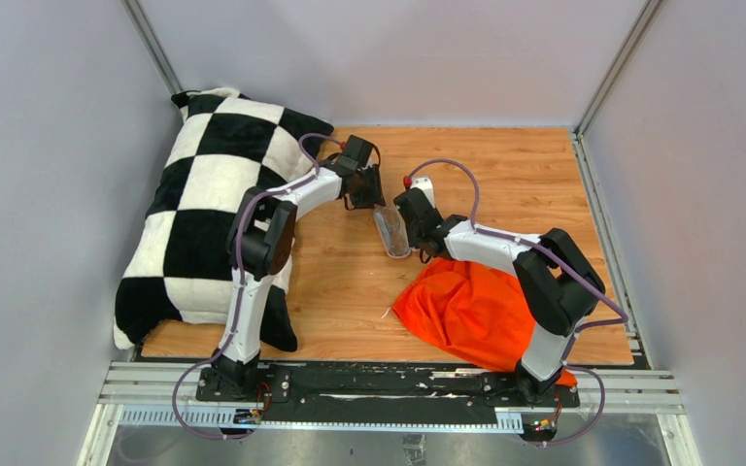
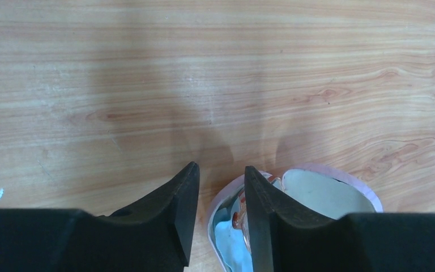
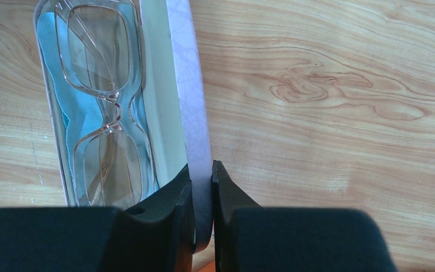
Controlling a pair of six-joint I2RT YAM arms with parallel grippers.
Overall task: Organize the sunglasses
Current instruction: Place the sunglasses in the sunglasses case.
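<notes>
The robot's left gripper is in the way of the lid at the case's far end [image 2: 226, 195], so it should shift to the case's outer side [image 3: 55, 119] before the right gripper pushes the lid closed.
The sunglasses [image 3: 105, 107], folded with a translucent amber frame, lie inside the open pale pink case [image 3: 190, 85] on a light blue cloth [image 3: 73, 113]. My right gripper [image 3: 201, 170] is shut on the case's raised lid at its near end. In the top view the case [image 1: 391, 233] sits mid-table between both grippers. My left gripper [image 2: 221, 170] hovers over the case's far end [image 2: 328, 192] with its jaws apart and the case's rim and some blue cloth showing between them. Its right finger [image 2: 260, 209] hangs over the case's inside, where a bit of the sunglasses [image 2: 239, 218] shows.
A large black-and-white checkered pillow [image 1: 204, 194] fills the table's left side. A crumpled orange cloth [image 1: 466, 311] lies near the right arm's base. Grey walls close in the wooden table [image 1: 505, 165] on three sides.
</notes>
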